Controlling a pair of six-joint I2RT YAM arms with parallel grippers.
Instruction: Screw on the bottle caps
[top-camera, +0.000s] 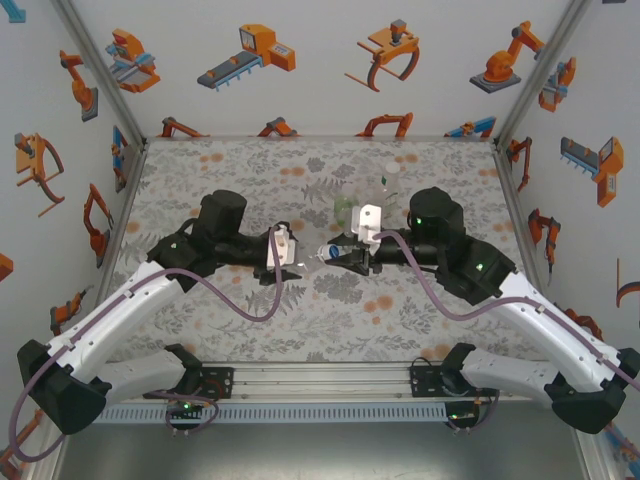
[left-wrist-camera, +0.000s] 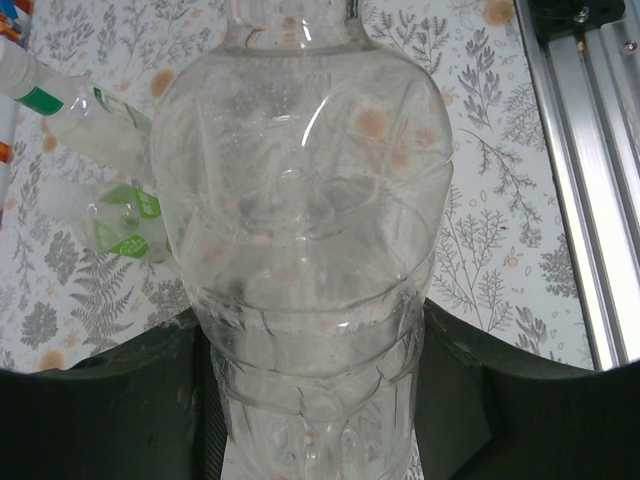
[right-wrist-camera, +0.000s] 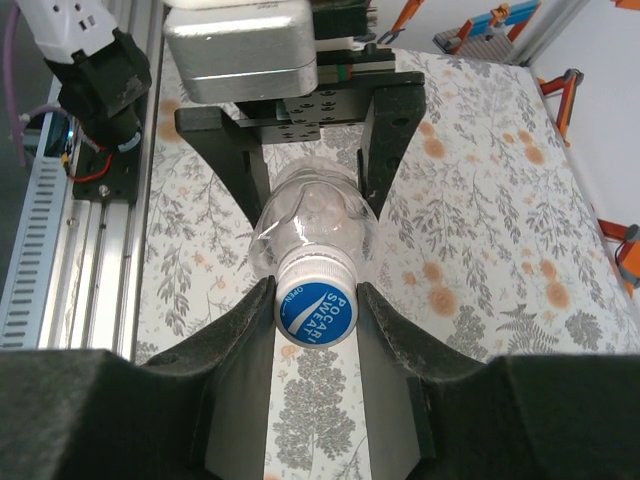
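Note:
The blue-topped cap (right-wrist-camera: 316, 311) sits straight on the bottle's neck (right-wrist-camera: 318, 246), so my right gripper should keep turning the cap until its wrist has turned all the way, then let go.
A colourless bottle (top-camera: 326, 252) hangs level above the table's middle, between both grippers. My left gripper (top-camera: 291, 262) is shut on its body, which looms large in the left wrist view as the bottle (left-wrist-camera: 300, 200) between the dark fingers (left-wrist-camera: 120, 410). The blue-topped cap (right-wrist-camera: 313, 310) sits on the bottle's neck, and my right gripper (right-wrist-camera: 314, 325) is shut on it, pads touching both sides. A green bottle (top-camera: 344, 208) and a second clear bottle (top-camera: 388, 182) stand behind, also seen as the green bottle (left-wrist-camera: 125, 220) and the clear bottle (left-wrist-camera: 60, 105).
An aluminium rail (top-camera: 320, 378) runs along the table's near edge, between the arm bases. Patterned walls (top-camera: 120, 190) close in the left, right and back. The flowered tabletop (top-camera: 220, 330) lies bare in front of the grippers.

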